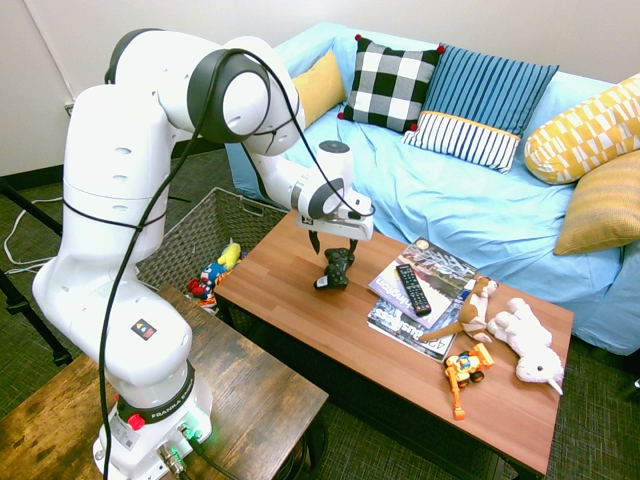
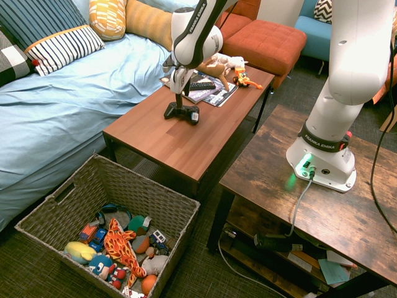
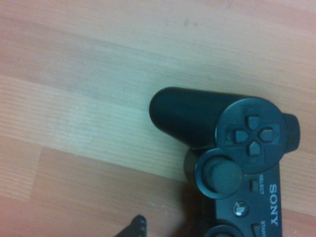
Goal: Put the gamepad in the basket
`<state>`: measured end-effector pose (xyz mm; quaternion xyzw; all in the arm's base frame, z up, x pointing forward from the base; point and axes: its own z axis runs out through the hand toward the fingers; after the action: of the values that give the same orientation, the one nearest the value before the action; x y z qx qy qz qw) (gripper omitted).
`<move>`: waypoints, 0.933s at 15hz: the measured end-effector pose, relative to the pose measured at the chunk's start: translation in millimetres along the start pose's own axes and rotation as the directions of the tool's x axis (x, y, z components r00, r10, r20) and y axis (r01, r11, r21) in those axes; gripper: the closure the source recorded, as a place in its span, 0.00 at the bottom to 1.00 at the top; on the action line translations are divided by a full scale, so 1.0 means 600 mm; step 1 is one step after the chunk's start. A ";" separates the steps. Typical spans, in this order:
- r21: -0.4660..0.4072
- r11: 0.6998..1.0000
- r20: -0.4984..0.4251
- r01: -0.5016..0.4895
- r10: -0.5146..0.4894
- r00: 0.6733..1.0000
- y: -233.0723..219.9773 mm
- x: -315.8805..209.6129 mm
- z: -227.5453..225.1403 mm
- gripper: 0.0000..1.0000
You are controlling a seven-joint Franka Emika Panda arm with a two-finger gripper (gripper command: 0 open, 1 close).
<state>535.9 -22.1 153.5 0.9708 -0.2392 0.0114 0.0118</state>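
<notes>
The gamepad (image 2: 182,113) will come up freely when the robot's gripper lifts it, because only clear wood shows (image 3: 288,200) beyond the gamepad's SONY edge, where a cord would come out.
The black gamepad (image 1: 335,270) lies on the wooden coffee table (image 1: 300,310), near its basket-side end. My gripper (image 1: 334,246) hangs open directly over the gamepad (image 2: 182,112), with its fingertips close above the top and nothing held. From the other side the gripper (image 2: 179,100) points straight down at it. Close up in the wrist view, the gamepad (image 3: 237,148) shows its d-pad, a stick and one handle against the wood. The basket (image 2: 149,184) is a large woven grey-brown one. It stands on the floor past the table's end, and the basket (image 1: 185,240) holds several toys.
A black remote (image 1: 412,288) lies on magazines (image 1: 440,262) just beside the gamepad. Further along the table are plush animals (image 1: 530,340) and an orange toy digger (image 1: 465,370). A blue sofa (image 1: 450,200) with cushions runs along the table's far side.
</notes>
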 end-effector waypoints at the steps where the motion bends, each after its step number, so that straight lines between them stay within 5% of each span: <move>1: -0.005 1.000 0.005 -0.002 0.002 1.000 0.003 0.004 0.011 0.00; 7: -0.015 1.000 0.042 -0.019 0.019 0.999 0.005 0.020 0.074 0.00; 8: -0.014 1.000 0.045 -0.022 0.023 0.999 0.004 0.023 0.081 1.00; 14: -0.008 0.999 0.053 -0.049 0.049 0.997 -0.001 0.040 0.111 1.00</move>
<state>558.5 -34.6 87.6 0.9646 -0.2633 -0.0151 0.0084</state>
